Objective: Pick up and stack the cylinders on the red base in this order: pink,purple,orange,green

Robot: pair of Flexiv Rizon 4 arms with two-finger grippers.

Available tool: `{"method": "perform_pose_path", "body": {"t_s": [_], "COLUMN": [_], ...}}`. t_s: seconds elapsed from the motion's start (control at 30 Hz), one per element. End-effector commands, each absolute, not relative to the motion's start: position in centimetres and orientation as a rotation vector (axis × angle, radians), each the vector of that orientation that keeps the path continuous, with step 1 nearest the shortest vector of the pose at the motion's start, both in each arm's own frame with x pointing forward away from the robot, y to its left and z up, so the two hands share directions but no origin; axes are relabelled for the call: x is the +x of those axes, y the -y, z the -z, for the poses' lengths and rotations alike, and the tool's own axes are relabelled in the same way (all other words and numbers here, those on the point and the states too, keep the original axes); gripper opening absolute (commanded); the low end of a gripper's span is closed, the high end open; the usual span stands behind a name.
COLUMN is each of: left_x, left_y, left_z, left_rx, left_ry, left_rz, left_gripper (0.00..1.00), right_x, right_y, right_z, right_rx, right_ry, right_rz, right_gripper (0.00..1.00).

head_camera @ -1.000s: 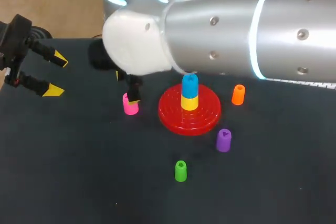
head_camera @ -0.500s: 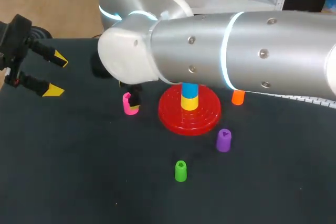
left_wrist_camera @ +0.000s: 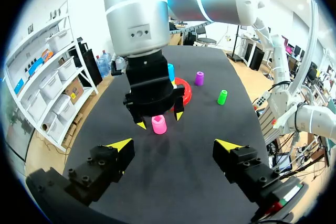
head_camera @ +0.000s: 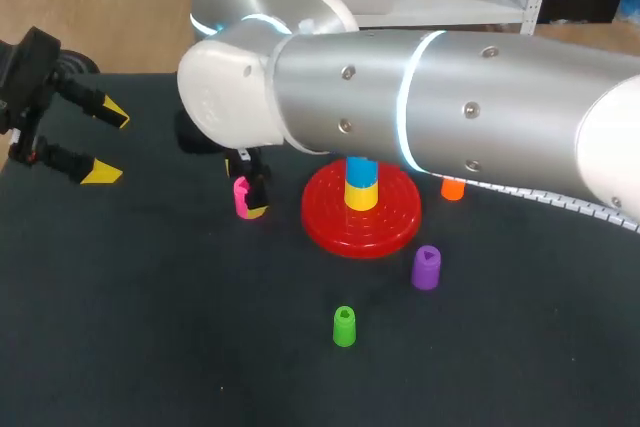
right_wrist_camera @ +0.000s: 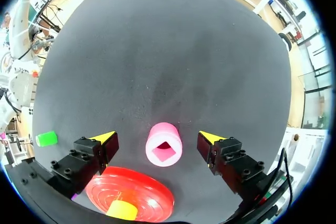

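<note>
I expect the pink cylinder [head_camera: 241,198] to sit squarely and stay upright when I stack it, because the blue piece sits flush and straight [head_camera: 361,183] on the yellow piece.
The pink cylinder [head_camera: 243,198] [right_wrist_camera: 164,148] stands upright left of the red base [head_camera: 385,230]. My right gripper [head_camera: 246,185] [right_wrist_camera: 159,137] is directly over it, open, one finger on each side with gaps showing. A yellow piece [head_camera: 361,196] and a blue piece [head_camera: 362,168] are stacked on the base. The purple cylinder [head_camera: 426,267] and the green cylinder [head_camera: 344,327] stand in front of the base. The orange cylinder [head_camera: 452,188] is mostly hidden behind my right arm. My left gripper [head_camera: 108,143] [left_wrist_camera: 174,144] hangs open and empty at the far left.
My right arm [head_camera: 450,107] stretches across the back of the table from the right, covering the area behind the base. The dark table [head_camera: 150,347] shows bare mat in front and at the left.
My right arm has swung further left and dropped, bringing its fingers down around the pink cylinder and covering most of the orange one. The left gripper has stayed put.
</note>
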State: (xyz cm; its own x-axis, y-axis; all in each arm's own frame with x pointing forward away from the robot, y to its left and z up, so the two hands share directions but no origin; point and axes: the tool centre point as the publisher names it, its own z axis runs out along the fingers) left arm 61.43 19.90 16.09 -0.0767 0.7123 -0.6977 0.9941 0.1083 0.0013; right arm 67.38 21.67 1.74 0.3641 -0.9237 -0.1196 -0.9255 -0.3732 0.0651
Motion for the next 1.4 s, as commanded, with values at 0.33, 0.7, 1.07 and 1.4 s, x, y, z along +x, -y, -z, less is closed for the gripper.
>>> {"method": "perform_pose_path", "body": {"t_s": [0.33, 0.7, 1.07, 1.4], "left_x": [61.3, 61.3, 61.3, 61.3], "left_y": [-19.9, -19.9, -19.9, -19.9], "left_z": [-16.0, -16.0, -16.0, -16.0], "left_rx": [1.657, 1.657, 1.657, 1.657], "left_ry": [-1.845, -1.845, -1.845, -1.845], "left_rz": [0.670, 0.670, 0.670, 0.670], "left_gripper": [1.00, 1.00, 1.00, 1.00], "right_x": [67.9, 68.0, 68.1, 68.2], "right_y": [-21.3, -21.6, -21.4, -21.5], "right_z": [-1.0, -0.7, -0.4, -0.3], "right_rx": [-2.581, -2.574, -2.580, -2.585], "right_ry": [-1.776, -1.769, -1.778, -1.776], "right_rz": [-0.198, -0.212, -0.215, -0.215], "right_gripper": [1.00, 1.00, 0.20, 0.00]}}
